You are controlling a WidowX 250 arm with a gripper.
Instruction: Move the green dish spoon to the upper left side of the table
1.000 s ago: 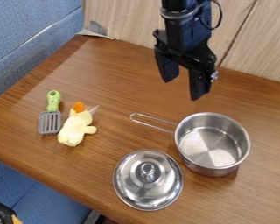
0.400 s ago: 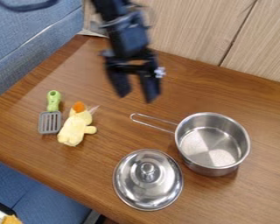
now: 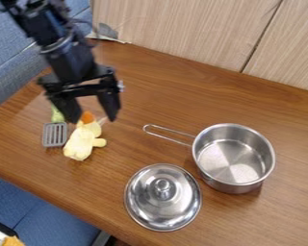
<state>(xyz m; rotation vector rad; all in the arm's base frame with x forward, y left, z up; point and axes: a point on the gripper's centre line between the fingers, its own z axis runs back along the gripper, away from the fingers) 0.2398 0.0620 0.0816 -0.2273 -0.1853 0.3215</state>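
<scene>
The yellow plush toy is lying right up against the green dish spoon, so the toy will get dragged along when I carry the spoon toward the back.
My gripper (image 3: 94, 119) hangs open over the left part of the table, its two fingers spread with no object between them that I can make out. Its left finger partly covers the handle of the green dish spoon (image 3: 55, 134), a slotted grey head with a green handle. The spoon lies on the table with its head toward the front edge and its handle toward the back. Most of the handle is hidden behind the gripper.
A yellow plush toy (image 3: 83, 142) with an orange tip lies right beside the spoon's head. A steel pot (image 3: 234, 158) stands at the right, its wire handle pointing left. The steel lid (image 3: 163, 197) lies near the front of the wooden table (image 3: 182, 91).
From the back centre, the arm has swung left and slightly toward the front, to above the plush toy and the spoon's handle. The objects on the table have stayed put.
</scene>
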